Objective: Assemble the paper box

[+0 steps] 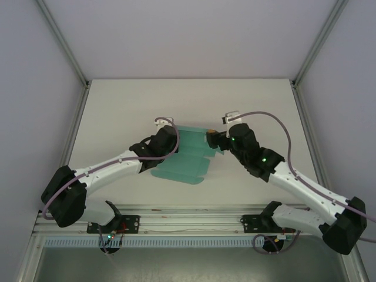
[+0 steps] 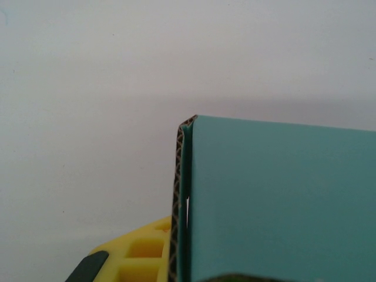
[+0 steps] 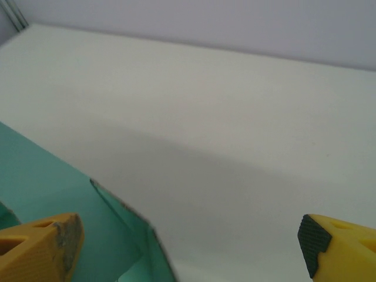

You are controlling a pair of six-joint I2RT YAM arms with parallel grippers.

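Next, my right gripper backs away and comes in low from the panel's outer side, because the side panel [image 1: 219, 151] leans away from the box under my open right gripper.
The paper box [image 1: 187, 157] is a teal-green die-cut sheet lying partly folded at the table's middle. My left gripper [image 1: 171, 138] is at its left back edge. In the left wrist view a raised teal panel [image 2: 276, 200] with a corrugated edge stands against the yellow finger [image 2: 132, 255], and the left gripper [image 2: 185, 267] is shut on that panel. My right gripper [image 1: 212, 140] sits at the sheet's right back corner. In the right wrist view the right gripper [image 3: 188, 247] is open, with yellow fingertips [image 3: 41, 247] wide apart and a teal flap [image 3: 111, 235] rising beside the left one.
The white table [image 1: 117, 117] is bounded by metal frame posts [image 1: 64, 47] at the back corners. An aluminium rail [image 1: 188, 220] carrying both arm bases runs along the near edge.
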